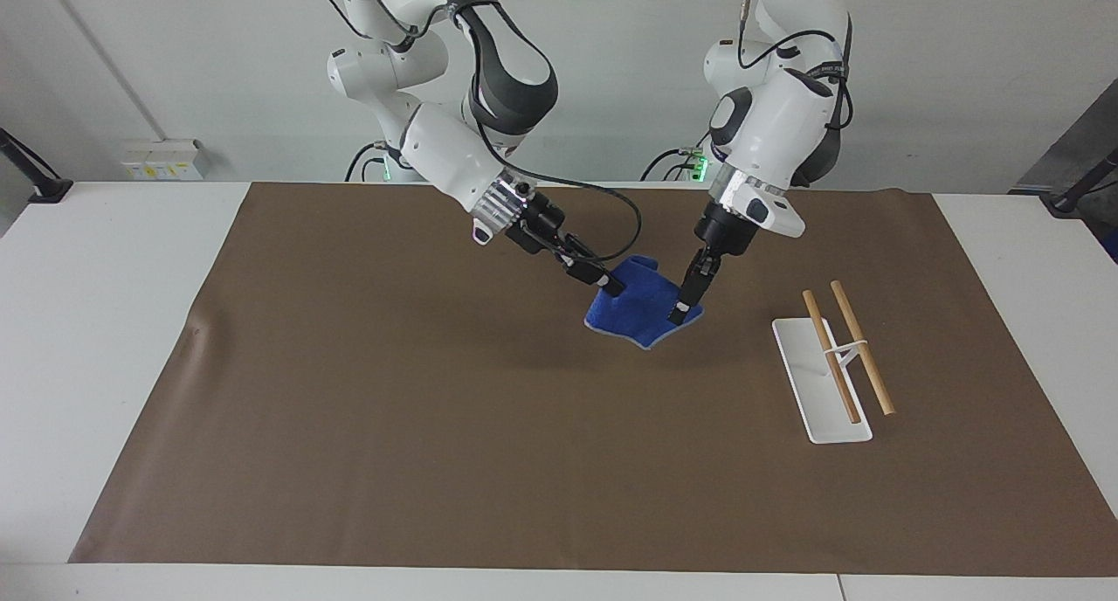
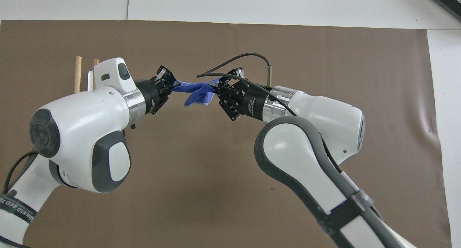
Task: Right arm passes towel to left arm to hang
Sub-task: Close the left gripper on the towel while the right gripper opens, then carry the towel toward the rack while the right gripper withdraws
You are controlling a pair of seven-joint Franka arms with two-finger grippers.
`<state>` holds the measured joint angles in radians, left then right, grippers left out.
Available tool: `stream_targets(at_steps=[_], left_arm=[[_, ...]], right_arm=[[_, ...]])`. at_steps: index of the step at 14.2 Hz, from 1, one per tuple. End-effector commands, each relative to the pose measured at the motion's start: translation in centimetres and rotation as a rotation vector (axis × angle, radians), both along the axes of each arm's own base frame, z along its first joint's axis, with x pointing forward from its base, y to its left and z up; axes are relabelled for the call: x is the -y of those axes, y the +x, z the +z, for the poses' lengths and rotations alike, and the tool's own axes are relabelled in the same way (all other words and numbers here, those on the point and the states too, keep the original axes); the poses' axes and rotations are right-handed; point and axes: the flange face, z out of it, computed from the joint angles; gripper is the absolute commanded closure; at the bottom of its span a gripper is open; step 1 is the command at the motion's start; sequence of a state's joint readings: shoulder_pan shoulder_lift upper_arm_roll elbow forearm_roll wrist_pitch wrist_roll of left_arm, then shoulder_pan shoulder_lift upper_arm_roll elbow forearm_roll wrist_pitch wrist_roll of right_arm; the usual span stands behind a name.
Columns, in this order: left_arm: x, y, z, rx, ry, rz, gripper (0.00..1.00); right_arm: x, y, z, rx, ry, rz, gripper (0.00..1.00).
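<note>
Both grippers are closed on the towel's ends (image 2: 210, 87), so the robot's right gripper should open and move back before the left gripper hangs the towel over the rack's rods (image 1: 862, 349).
The blue towel (image 1: 640, 311) hangs bunched in the air over the middle of the brown mat, stretched between both grippers; it also shows in the overhead view (image 2: 196, 93). My right gripper (image 1: 613, 286) is shut on the towel's end toward the right arm's side, seen too in the overhead view (image 2: 217, 90). My left gripper (image 1: 678, 310) is shut on the towel's other edge, as the overhead view (image 2: 173, 85) also shows. The rack (image 1: 823, 383), a white base carrying two wooden rods (image 1: 860, 346), stands toward the left arm's end.
The brown mat (image 1: 419, 409) covers most of the white table. In the overhead view the left arm hides most of the rack; only the rod tips (image 2: 77, 74) show. A black cable (image 2: 248, 55) loops above the right wrist.
</note>
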<state>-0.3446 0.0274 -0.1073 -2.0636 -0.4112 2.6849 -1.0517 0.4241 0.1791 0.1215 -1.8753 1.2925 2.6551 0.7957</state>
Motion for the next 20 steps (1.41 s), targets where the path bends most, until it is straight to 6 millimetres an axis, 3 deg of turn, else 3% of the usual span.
stream_targets(at_steps=[1, 2, 5, 8, 9, 14, 16, 18, 20], left_arm=[[-0.2, 0.7, 0.3, 0.026, -0.001, -0.009, 1.00], [-0.3, 0.9, 0.6, 0.040, 0.006, -0.016, 1.00], [-0.6, 3.0, 2.5, 0.118, 0.029, -0.069, 1.00], [-1.6, 3.9, 2.7, 0.161, 0.076, -0.118, 1.00], [-3.8, 4.7, 2.7, 0.179, 0.104, -0.118, 1.00], [-10.8, 7.0, 2.1, 0.212, 0.186, -0.109, 1.00], [-13.7, 7.6, 2.1, 0.227, 0.218, -0.106, 1.00], [-16.2, 8.0, 1.9, 0.225, 0.247, -0.110, 1.00], [-16.9, 8.0, 1.7, 0.225, 0.258, -0.117, 1.00]], right_arm=[[0.4, 0.0, -0.1, 0.005, 0.003, -0.020, 0.40], [0.4, 0.0, -0.1, 0.016, -0.010, -0.014, 0.00], [2.2, 0.9, -0.6, 0.141, -0.110, 0.042, 0.00], [5.0, 2.1, -1.8, 0.344, -0.355, 0.131, 0.00], [6.9, 2.8, -2.2, 0.412, -0.457, 0.193, 0.00], [14.9, 5.5, -3.0, 0.603, -0.902, 0.572, 0.00], [17.9, 6.2, -2.4, 0.594, -1.080, 0.753, 0.00], [20.2, 6.5, -0.1, 0.533, -1.164, 0.872, 0.00], [21.7, 6.2, 2.7, 0.463, -1.159, 0.912, 0.00]])
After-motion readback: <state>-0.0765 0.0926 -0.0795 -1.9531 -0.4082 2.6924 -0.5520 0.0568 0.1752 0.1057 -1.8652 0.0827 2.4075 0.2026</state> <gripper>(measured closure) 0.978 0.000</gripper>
